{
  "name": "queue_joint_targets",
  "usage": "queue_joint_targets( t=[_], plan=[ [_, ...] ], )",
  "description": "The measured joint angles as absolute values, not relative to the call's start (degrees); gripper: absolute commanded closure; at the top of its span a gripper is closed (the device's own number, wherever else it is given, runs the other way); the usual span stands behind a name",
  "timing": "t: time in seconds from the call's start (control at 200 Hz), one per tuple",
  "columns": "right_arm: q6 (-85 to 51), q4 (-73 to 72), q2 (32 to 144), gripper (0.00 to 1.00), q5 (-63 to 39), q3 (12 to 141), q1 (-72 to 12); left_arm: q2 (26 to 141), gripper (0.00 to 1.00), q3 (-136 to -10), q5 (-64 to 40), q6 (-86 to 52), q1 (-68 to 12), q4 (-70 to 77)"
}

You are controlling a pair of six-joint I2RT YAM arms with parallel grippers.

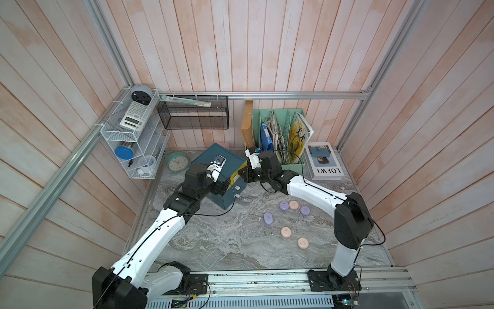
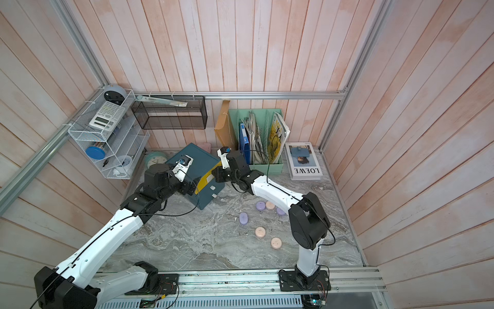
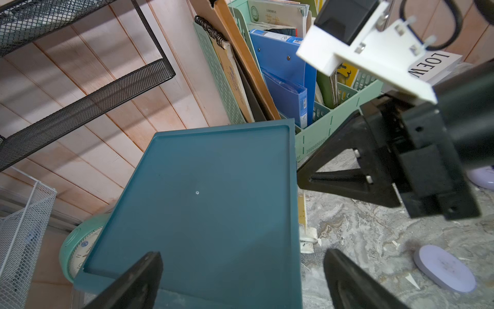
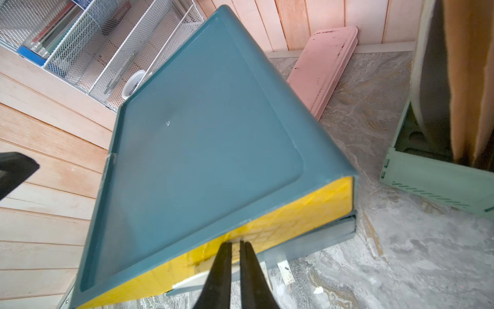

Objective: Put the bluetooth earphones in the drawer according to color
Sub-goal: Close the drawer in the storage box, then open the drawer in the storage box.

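Observation:
The chest [image 1: 205,154] is loose below my open left gripper. It needs my left gripper to close and press down on its top [image 3: 275,247] before my right gripper pulls the lower drawer.
The drawer chest [image 1: 204,157] [image 2: 199,163] is dark teal with a yellow top front [image 4: 307,208], and it stands at the back left of the marble table. My right gripper [image 4: 235,243] [image 1: 242,174] has its fingers a narrow slit apart. Its tips are at the white tab of the yellow front, and whether they pinch it is unclear. My left gripper [image 3: 243,283] [image 1: 222,187] stands wide open over the chest's top [image 3: 203,200], holding nothing. Three lilac discs [image 1: 284,205] [image 1: 304,210] [image 1: 268,217] and three pale pink ones [image 1: 293,204] [image 1: 285,231] [image 1: 303,243] lie loose at mid-right.
A mint-green file rack [image 1: 280,133] and a LOEWE book [image 1: 324,163] stand behind the right arm. A green clock [image 1: 177,161], a white wire shelf [image 1: 133,139] and a black mesh basket [image 1: 192,112] are at the back left. A pink flat piece [image 4: 323,67] lies behind the chest.

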State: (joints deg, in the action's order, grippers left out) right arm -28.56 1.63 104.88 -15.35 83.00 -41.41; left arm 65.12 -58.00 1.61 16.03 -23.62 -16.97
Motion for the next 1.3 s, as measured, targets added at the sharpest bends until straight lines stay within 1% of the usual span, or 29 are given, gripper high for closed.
queue_joint_targets(
  t=[0.07, 0.17, 0.23, 0.37, 0.465, 0.545, 0.61, 0.675, 0.71, 0.76, 0.795, 0.84, 0.845, 1.3],
  plan=[
    [-28.7, 1.0, 104.4, 0.83, -15.3, 82.0, -41.3, 65.1, 0.0, -58.0, 1.6, 16.0, -23.6, -16.9],
    [-29.0, 0.3, 102.4, 0.72, -15.2, 78.4, -41.2, 65.1, 0.06, -58.0, 1.5, 15.6, -23.6, -16.9],
    [-29.3, -0.1, 100.9, 0.66, -15.1, 75.8, -41.2, 65.1, 0.11, -58.0, 1.1, 15.2, -23.6, -16.9],
    [-31.0, -2.2, 98.1, 0.54, -15.2, 69.9, -41.0, 65.4, 0.29, -58.1, 0.0, 14.5, -23.6, -17.0],
    [-32.9, -4.6, 97.8, 0.48, -15.9, 66.8, -40.9, 66.2, 0.47, -58.4, -0.9, 13.8, -23.6, -17.2],
    [-34.7, -6.5, 97.8, 0.46, -16.5, 64.6, -40.7, 67.1, 0.62, -59.0, -1.6, 14.1, -23.6, -17.4],
    [-36.1, -8.2, 97.8, 0.44, -17.0, 63.3, -40.6, 67.8, 0.7, -59.4, -2.0, 13.9, -23.6, -17.6],
    [-37.4, -9.9, 97.8, 0.43, -17.5, 62.6, -40.4, 68.2, 0.75, -59.5, -2.6, 13.7, -23.6, -17.6],
    [-38.0, -10.8, 97.8, 0.42, -17.8, 62.3, -40.4, 68.2, 0.81, -59.5, -2.7, 13.7, -23.6, -17.6],
    [-38.9, -12.3, 97.8, 0.42, -18.1, 62.1, -40.3, 68.2, 0.87, -59.5, -2.7, 13.6, -23.6, -17.7],
    [-39.5, -13.4, 97.8, 0.42, -18.4, 62.0, -40.2, 68.2, 0.93, -59.5, -2.8, 13.5, -23.6, -17.7],
    [-40.4, -14.7, 97.9, 0.41, -18.9, 61.8, -40.0, 68.2, 0.98, -59.5, -2.9, 13.3, -23.6, -17.7],
    [-40.5, -14.9, 98.0, 0.41, -19.0, 61.8, -39.9, 68.2, 1.0, -59.5, -2.9, 13.6, -23.6, -17.7],
    [-50.0, -26.4, 104.6, 0.39, -22.5, 61.0, -38.0, 70.7, 1.0, -59.6, -4.2, 13.5, -23.6, -18.5]
  ],
)
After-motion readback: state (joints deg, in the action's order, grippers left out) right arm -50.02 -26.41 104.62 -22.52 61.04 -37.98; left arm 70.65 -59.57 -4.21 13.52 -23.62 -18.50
